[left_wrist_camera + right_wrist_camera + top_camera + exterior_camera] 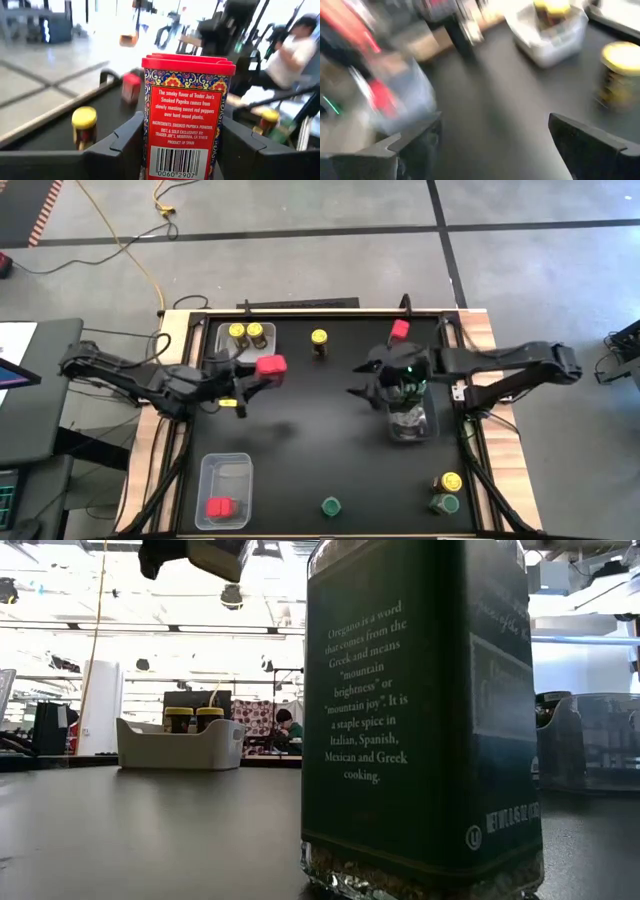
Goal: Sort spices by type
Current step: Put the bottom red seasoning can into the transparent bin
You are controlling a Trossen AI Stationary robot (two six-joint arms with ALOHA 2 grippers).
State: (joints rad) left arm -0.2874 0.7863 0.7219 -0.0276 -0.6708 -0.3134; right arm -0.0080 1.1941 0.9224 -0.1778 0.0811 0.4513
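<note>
My left gripper is pinching the red tin's lower half (179,157) from the side, so my right gripper should hold the tin while my left gripper takes hold of it again from above.
My left gripper (258,375) (182,150) is shut on a red smoked-paprika tin (187,115) (271,365), near the far-left bin (245,340) that holds two yellow-lidded jars. My right gripper (358,380) (492,145) is open with nothing between its fingers, beside the right bin (411,420) of green-lidded jars. Standing loose on the table are a yellow-lidded jar (319,340), a red tin (400,330), a green-lidded jar (330,506), and a yellow-lidded jar (452,481) next to a green-lidded one (445,503). Another red tin (219,506) lies in the near-left bin (240,470). My left gripper pinches the red tin by its two narrow sides (150,135), one finger (125,145) on each side of the lower half. The fingers come in roughly level from the table's left. The tin stands upright in the hold, lid up; its bottom is out of the frame.
The oregano jar (420,720) stands right in front of the low camera and blocks much of that view. Wooden rails (172,330) border the black table. Bare black surface lies mid-table between the arms. A person (292,55) sits beyond the table.
</note>
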